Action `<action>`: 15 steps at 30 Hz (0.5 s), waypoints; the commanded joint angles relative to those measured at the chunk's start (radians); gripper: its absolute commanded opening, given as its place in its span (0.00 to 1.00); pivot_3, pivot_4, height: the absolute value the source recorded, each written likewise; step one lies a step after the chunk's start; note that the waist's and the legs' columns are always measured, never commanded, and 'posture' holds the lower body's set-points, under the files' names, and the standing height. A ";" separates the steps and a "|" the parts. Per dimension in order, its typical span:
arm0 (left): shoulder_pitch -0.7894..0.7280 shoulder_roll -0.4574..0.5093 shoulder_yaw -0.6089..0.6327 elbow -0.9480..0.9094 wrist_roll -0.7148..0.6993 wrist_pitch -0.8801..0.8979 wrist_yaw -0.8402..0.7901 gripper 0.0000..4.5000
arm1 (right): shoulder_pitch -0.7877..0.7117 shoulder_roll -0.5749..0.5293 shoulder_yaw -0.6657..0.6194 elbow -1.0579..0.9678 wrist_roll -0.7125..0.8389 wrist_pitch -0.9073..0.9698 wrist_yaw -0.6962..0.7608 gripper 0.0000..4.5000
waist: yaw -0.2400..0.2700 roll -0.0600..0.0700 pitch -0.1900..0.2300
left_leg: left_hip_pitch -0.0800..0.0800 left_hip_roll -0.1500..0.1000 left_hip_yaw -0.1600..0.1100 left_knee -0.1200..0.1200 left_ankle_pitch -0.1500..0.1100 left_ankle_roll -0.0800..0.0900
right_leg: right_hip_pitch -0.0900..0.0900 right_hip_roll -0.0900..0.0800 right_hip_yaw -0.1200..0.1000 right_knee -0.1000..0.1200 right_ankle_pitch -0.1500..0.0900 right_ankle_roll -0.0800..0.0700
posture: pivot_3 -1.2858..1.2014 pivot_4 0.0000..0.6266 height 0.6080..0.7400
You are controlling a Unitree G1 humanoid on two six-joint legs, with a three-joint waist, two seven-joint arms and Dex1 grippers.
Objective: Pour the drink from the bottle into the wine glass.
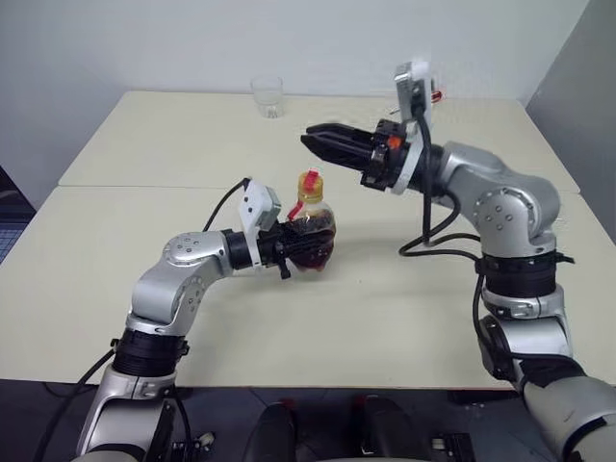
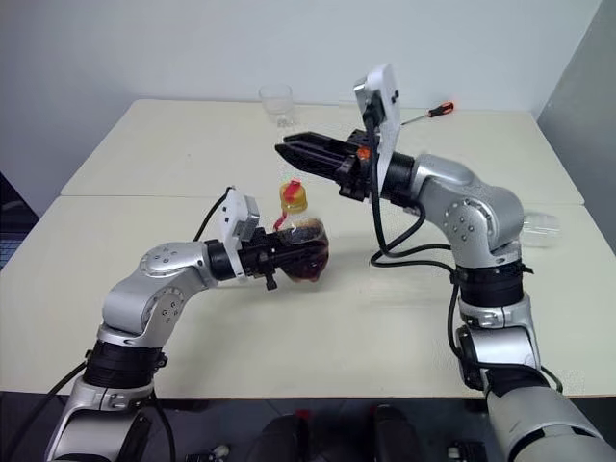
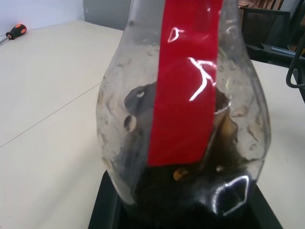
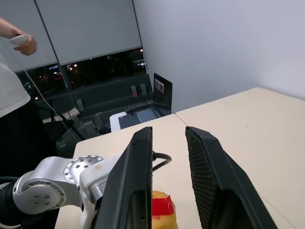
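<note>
My right gripper's empty fingers are above the bottle, which the yellowish top (image 1: pixel 310 183) closes. I should open them wide, lower them around the top (image 2: pixel 294 196) and lift it off.
The bottle (image 1: pixel 315 231) stands upright on the cream table (image 1: pixel 144 144), a little left of the middle, and my left gripper (image 1: pixel 296 252) is shut on its round body from the left. The dark drink (image 3: pixel 190 191) fills its lower part, behind a red label band (image 3: pixel 183 81). The yellowish top (image 1: pixel 309 188) carries a red tab. My right gripper (image 1: pixel 314 142) hovers just above and behind that top, pointing left. In the right wrist view its fingers (image 4: pixel 138 162) stand a narrow gap apart with nothing between them, the top (image 4: pixel 162 212) below. The wine glass stands at the table's far edge.
A short clear tumbler (image 1: pixel 268 96) stands at the table's far edge. A screwdriver (image 2: pixel 438 109) with an orange handle lies at the far right. Something clear (image 2: pixel 541 226) lies by the table's right edge. A person (image 4: pixel 12 81) stands beyond the table, near a laptop (image 4: pixel 143 114).
</note>
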 commanded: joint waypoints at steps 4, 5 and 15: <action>-0.019 -0.008 0.006 -0.030 -0.008 -0.019 -0.007 0.22 | -0.016 -0.033 -0.030 -0.027 0.030 -0.005 0.031 0.26 | 0.000 0.000 0.000 | 0.000 0.000 0.000 0.000 0.000 0.000 | 0.000 0.000 0.000 0.000 0.000 0.000 | 0.52 0.24 1.00; -0.019 -0.007 0.006 -0.028 -0.008 -0.019 -0.008 0.22 | -0.007 -0.033 -0.024 -0.039 0.030 -0.005 0.032 0.26 | 0.000 0.000 0.000 | 0.000 0.000 0.000 0.000 0.000 0.000 | 0.000 0.000 0.000 0.000 0.000 0.000 | 0.52 0.24 1.00; -0.020 -0.005 0.008 -0.028 -0.009 -0.018 -0.008 0.22 | 0.088 -0.038 0.020 -0.101 -0.011 -0.030 0.014 0.54 | 0.000 0.000 0.000 | 0.000 0.000 0.000 0.000 0.000 0.000 | 0.000 0.000 0.000 0.000 0.000 0.000 | 0.52 0.24 1.00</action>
